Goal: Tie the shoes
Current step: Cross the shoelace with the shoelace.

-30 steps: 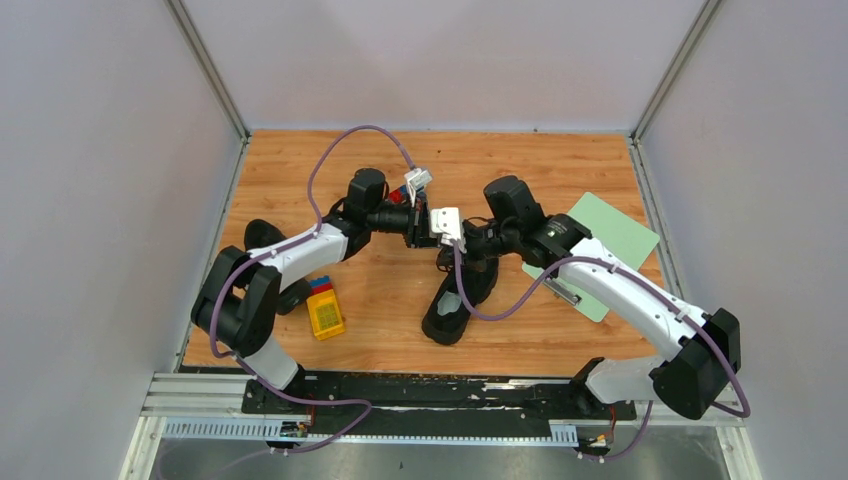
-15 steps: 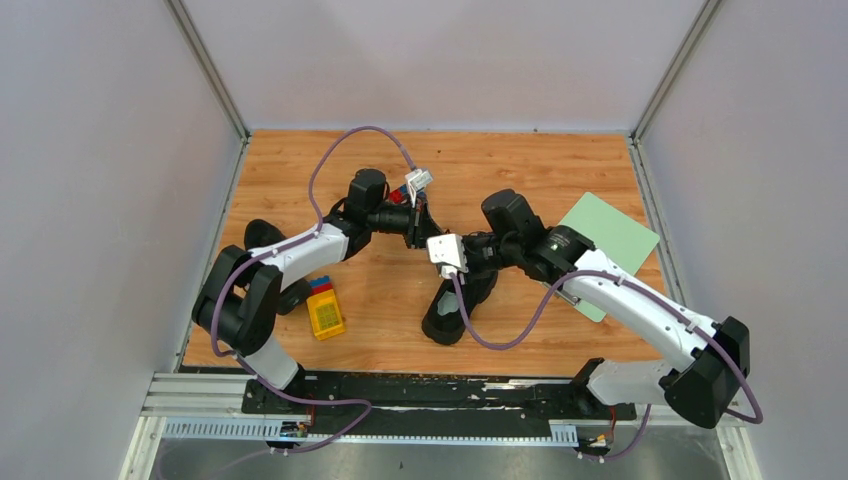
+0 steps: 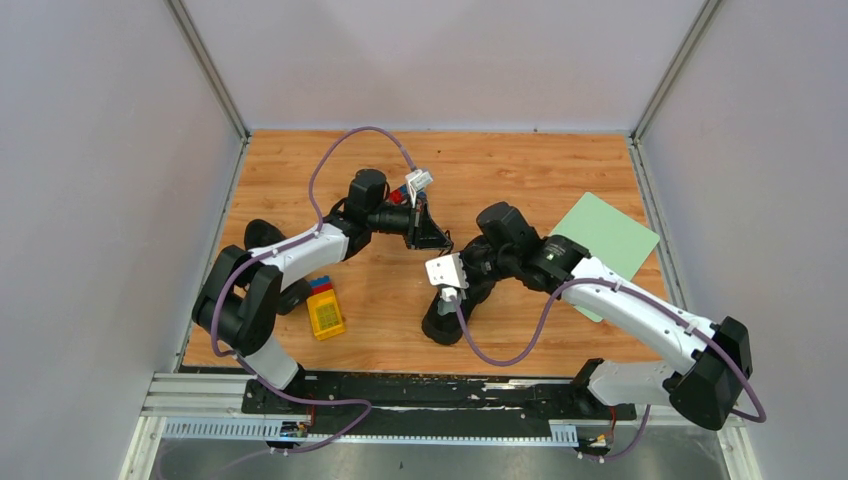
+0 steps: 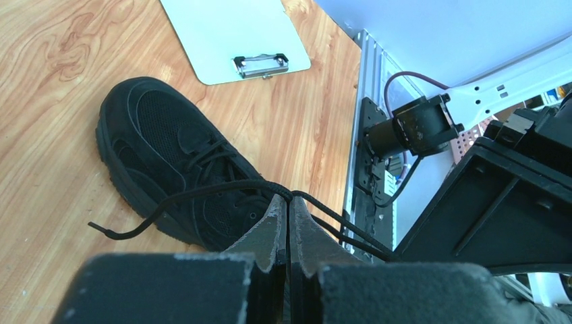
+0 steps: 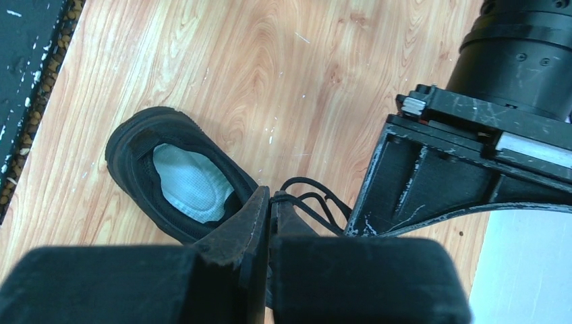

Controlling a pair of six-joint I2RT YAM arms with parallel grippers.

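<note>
My left gripper is holding the lace (image 4: pixel 347 227), which runs to my right gripper. My right gripper keeps going down toward the shoe's tongue (image 5: pixel 233 204) and lets go there.
One black shoe (image 3: pixel 455 308) lies at the table's middle, its heel toward me and its pale insole (image 5: pixel 189 182) showing; it also shows in the left wrist view (image 4: pixel 175 155). My left gripper (image 4: pixel 289 202) is shut on its thin black lace (image 4: pixel 202 191) and holds it above the shoe, just behind it in the top view (image 3: pixel 443 243). My right gripper (image 5: pixel 271 199) is shut on another stretch of lace (image 5: pixel 313 196), close beside the left gripper and over the shoe's tongue, mostly under its wrist camera (image 3: pixel 446 270). The second shoe (image 3: pixel 264 236) lies at the left, partly under my left arm.
A pale green clipboard (image 3: pixel 605 240) lies at the right, past the shoe's toe; it also shows in the left wrist view (image 4: pixel 233 34). A yellow block toy (image 3: pixel 325 312) sits at the front left. Grey walls enclose the wooden table (image 3: pixel 540 170).
My right gripper has moved slightly toward me, down over the shoe and away from the left gripper, with the lace in it. My left gripper has hardly moved.
</note>
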